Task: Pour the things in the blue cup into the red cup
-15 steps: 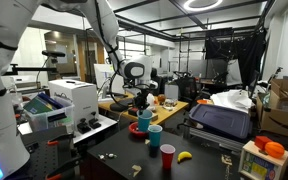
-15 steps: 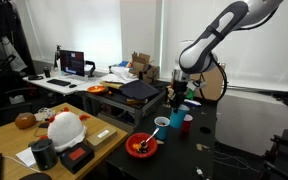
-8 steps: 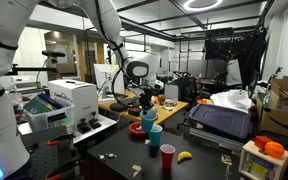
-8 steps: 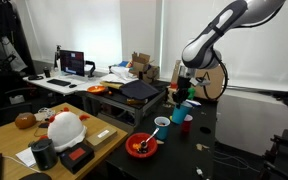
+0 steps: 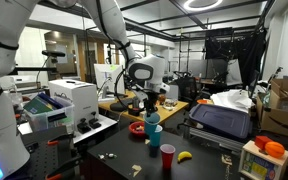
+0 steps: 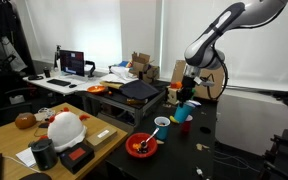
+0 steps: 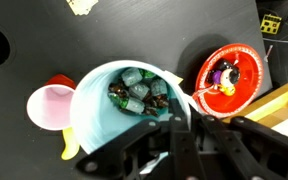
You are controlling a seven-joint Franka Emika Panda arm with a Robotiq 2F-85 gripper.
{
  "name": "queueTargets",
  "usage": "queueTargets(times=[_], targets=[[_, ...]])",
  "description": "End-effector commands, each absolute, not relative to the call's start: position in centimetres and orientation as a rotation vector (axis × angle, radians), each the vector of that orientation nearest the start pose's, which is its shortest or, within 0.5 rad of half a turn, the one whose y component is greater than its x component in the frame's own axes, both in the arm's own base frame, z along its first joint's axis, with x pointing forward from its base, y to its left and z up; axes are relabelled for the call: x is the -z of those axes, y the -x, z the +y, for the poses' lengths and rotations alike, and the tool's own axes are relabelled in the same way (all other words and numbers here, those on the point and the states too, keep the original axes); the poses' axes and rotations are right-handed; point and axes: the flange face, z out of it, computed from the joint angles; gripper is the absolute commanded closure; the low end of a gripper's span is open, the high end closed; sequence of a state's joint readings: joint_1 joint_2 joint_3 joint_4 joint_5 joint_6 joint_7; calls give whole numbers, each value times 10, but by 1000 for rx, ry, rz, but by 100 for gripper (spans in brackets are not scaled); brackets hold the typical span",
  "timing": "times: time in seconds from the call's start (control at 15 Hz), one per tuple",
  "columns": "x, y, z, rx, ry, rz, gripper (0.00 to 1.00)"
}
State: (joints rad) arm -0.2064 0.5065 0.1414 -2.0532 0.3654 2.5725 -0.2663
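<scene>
My gripper should move the blue cup to the banana's side (image 5: 184, 156) before it tips the blue cup toward the red cup, because the blue cup is still hanging away from the banana.
My gripper (image 5: 149, 106) is shut on the blue cup (image 5: 151, 119) and holds it upright above the black table in both exterior views. In the wrist view the blue cup (image 7: 99, 115) looks pale inside and holds several wrapped sweets (image 7: 136, 95). My gripper (image 7: 179, 118) pinches its wall on the right side. The red cup (image 7: 50, 106) stands open and upright just left of the held cup there. It also shows in both exterior views (image 5: 167, 155) (image 6: 187, 126), on the table below and beside the blue cup (image 6: 184, 112).
A teal-grey cup (image 5: 155, 136) stands under the held cup. A low red bowl (image 7: 229, 75) (image 6: 140, 146) holds small items. A yellow banana (image 5: 184, 156) lies by the red cup. A black cylinder (image 6: 161, 124) and a black case (image 5: 220, 120) stand nearby.
My gripper has carried the blue cup sideways, closer to the red cup. The cups on the table have not moved.
</scene>
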Motion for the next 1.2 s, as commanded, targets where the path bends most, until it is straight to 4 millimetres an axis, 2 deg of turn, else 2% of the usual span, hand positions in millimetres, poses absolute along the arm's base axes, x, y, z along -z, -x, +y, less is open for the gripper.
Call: queueTargets(times=[0.0, 0.2, 0.4, 0.6, 0.73, 1.13], targets=[[-189, -596, -58, 113, 2796, 184, 99], [-185, -587, -70, 146, 2739, 199, 99], [-179, -588, -93, 182, 2681, 225, 99], [-173, -586, -107, 218, 2645, 249, 99], [-172, -590, -108, 242, 2628, 263, 99], [-182, -602, -93, 305, 2604, 288, 99]])
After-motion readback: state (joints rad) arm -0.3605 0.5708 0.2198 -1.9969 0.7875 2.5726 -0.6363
